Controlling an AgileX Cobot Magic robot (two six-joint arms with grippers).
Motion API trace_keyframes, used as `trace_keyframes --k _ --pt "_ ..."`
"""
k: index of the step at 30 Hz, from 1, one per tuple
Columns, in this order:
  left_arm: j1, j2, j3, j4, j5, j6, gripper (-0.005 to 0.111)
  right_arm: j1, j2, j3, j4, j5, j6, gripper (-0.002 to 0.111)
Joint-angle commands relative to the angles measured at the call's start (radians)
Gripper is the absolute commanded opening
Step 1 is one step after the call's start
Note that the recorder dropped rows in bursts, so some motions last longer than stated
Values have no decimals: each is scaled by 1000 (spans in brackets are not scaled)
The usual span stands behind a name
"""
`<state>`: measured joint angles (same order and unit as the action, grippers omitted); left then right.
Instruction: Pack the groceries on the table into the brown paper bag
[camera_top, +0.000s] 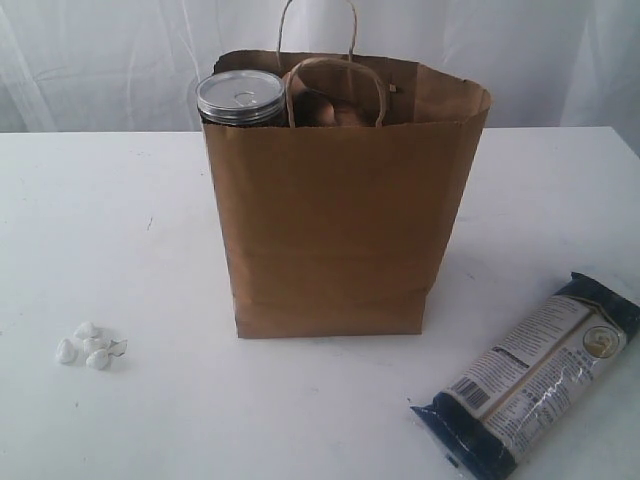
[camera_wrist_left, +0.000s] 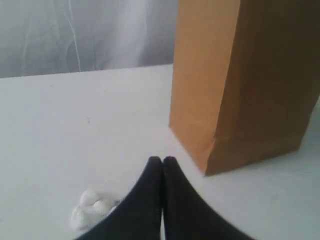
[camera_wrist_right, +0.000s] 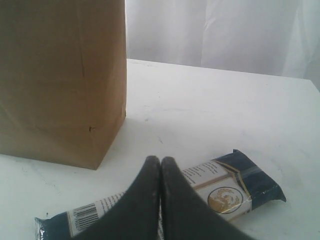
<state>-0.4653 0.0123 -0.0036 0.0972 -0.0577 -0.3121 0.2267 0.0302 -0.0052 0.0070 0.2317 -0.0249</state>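
Next, I lift my shut, level left gripper, open it and lower it over the outermost piece, because the white garlic-like pieces (camera_top: 94, 347) lie low beside it.
The brown paper bag (camera_top: 340, 210) stands upright mid-table, its loop handles up. A silver pull-tab can (camera_top: 240, 97) sticks out of its top at the left. On the white table (camera_top: 300, 420), right of the bag, lies the long dark-blue packet (camera_top: 530, 375) flat and diagonal. Neither arm shows in the exterior view. My left gripper (camera_wrist_left: 162, 160) is shut and empty, hovering short of the bag's corner (camera_wrist_left: 240, 90). My right gripper (camera_wrist_right: 160, 160) is shut and empty above the packet (camera_wrist_right: 225, 187), with the bag (camera_wrist_right: 60, 80) beside it.
A small cluster of white garlic-like pieces (camera_top: 90, 345) lies on the table left of the bag, and the cluster (camera_wrist_left: 92, 207) also shows beside my left gripper. A white curtain hangs behind the table's far edge.
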Motion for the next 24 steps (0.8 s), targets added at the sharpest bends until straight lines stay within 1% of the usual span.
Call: trace_keyframes --k 1,2,3,4,10,13,18,20,21,23,24 --pt "-6 -6 4 -46 -209 -320 0 -9 -4 5 1 -2 3 0" --pt "-6 -6 4 -46 -248 -368 0 -9 -4 5 1 -2 3 0" --pt "-6 -6 4 -46 -314 -397 0 -9 -4 5 1 -2 3 0" --pt "-6 -6 4 -46 -347 -410 0 -9 -4 5 1 -2 3 0" --pt "-6 -6 4 -40 -672 -597 0 -9 -4 5 1 -2 3 0" --pt "-6 -6 4 -55 -802 -611 0 -9 -4 5 1 -2 3 0" --pt "-6 -6 4 -63 -950 -631 0 -9 -4 5 1 -2 3 0" --pt "-6 -6 1 -56 -933 -668 0 -9 -4 5 1 -2 3 0" --pt "-6 -6 -24 -31 -887 -686 0 -9 -4 5 1 -2 3 0" --pt "-6 -6 -91 68 -750 -687 0 -9 -4 5 1 -2 3 0" --pt "-6 -6 -141 145 -636 -694 0 -9 -4 5 1 -2 3 0"
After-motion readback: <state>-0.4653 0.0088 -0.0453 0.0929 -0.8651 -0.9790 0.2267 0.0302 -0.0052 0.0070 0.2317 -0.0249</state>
